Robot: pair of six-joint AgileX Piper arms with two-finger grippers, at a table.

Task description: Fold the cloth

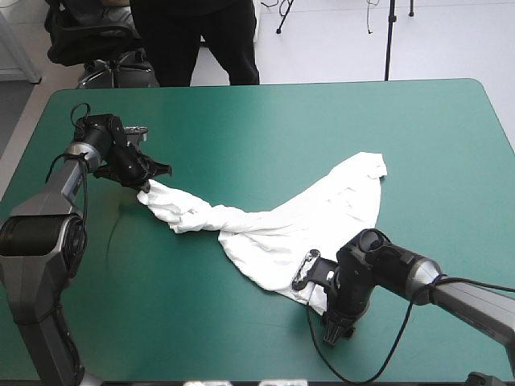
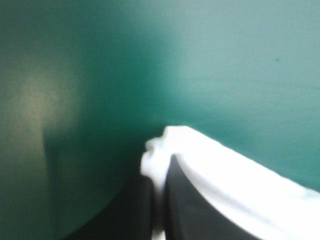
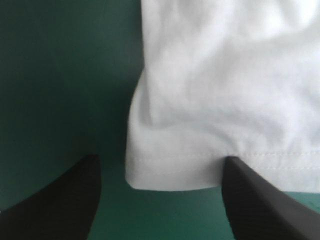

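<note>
My grippers will lift both corners, and the white T-shirt (image 1: 310, 221) will spread into a wide hanging sheet, because the twisted end (image 1: 193, 213) runs into a broad, loose body.
The white T-shirt (image 1: 298, 221) lies stretched across the teal-green table, one end drawn into a twisted rope toward the left. My left gripper (image 1: 145, 186) is shut on that end, and in the left wrist view white cloth (image 2: 220, 170) sits pinched between the black fingers (image 2: 190, 210). My right gripper (image 1: 316, 299) hovers at the near hem, low over the table. In the right wrist view it stands open (image 3: 160, 192), a hemmed corner of the T-shirt (image 3: 175, 170) lying between its fingers (image 3: 260, 195), untouched.
Bare teal-green cover (image 1: 241, 121) stretches behind the T-shirt and along the near edge (image 1: 177, 338). A person's dark legs stand beyond the far edge, away from the tabletop.
</note>
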